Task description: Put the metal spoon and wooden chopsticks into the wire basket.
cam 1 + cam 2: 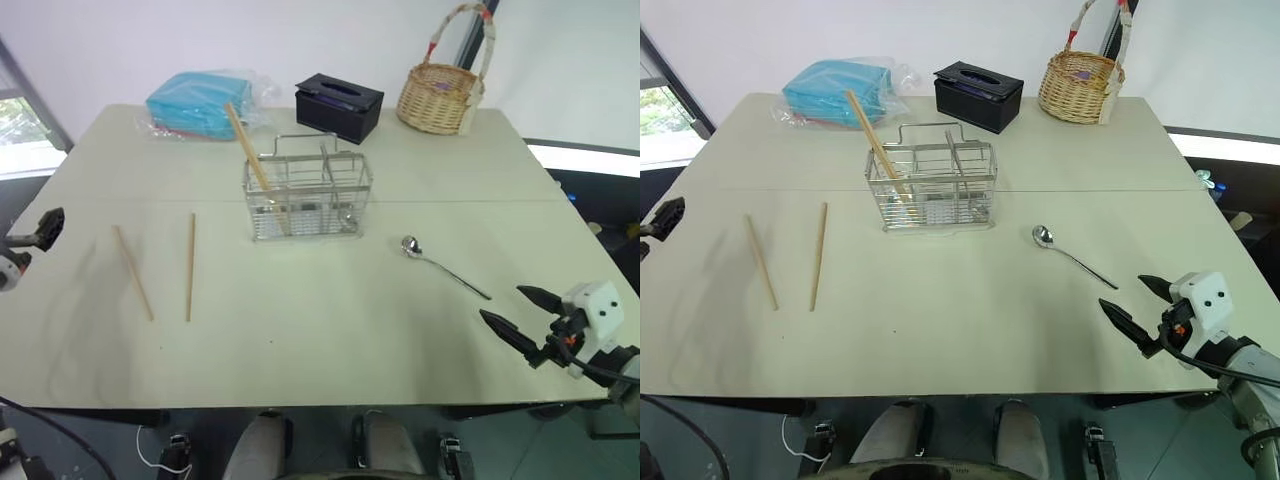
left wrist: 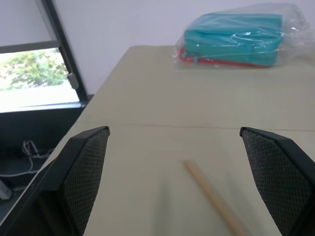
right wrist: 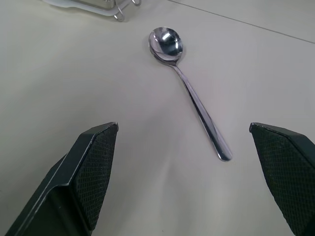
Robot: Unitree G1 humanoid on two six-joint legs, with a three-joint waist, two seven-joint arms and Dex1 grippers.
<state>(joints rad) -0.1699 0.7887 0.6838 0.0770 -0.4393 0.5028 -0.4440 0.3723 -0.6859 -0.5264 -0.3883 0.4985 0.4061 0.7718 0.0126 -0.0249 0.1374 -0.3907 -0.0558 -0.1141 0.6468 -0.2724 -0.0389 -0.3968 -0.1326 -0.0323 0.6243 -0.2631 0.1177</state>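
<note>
The metal spoon's handle [image 1: 455,276] is longer than the depth of the wire basket, so its bowl [image 1: 410,245] should stay close to the basket's rim when I put the spoon down handle-first.
The wire basket [image 1: 300,185] stands at the middle of the table, and two wooden chopsticks [image 1: 248,145] lean in its left compartment, sticking out above the rim. Two more wooden chopsticks [image 1: 133,272] [image 1: 190,266] lie flat on the table to the basket's left. To the basket's right lies the metal spoon [image 1: 443,265], bowl toward the basket. My right gripper [image 1: 500,302] is open above the table's front right corner, pointing at the spoon [image 3: 189,91] and apart from it. My left gripper [image 2: 173,130] is open at the table's left edge, one chopstick [image 2: 214,196] ahead of it.
At the back of the table sit a teal packet in a clear plastic bag [image 1: 200,100], a black tissue box [image 1: 338,105] and a woven wicker basket [image 1: 440,95] with a tall handle. The table's front edge runs close below my right gripper.
</note>
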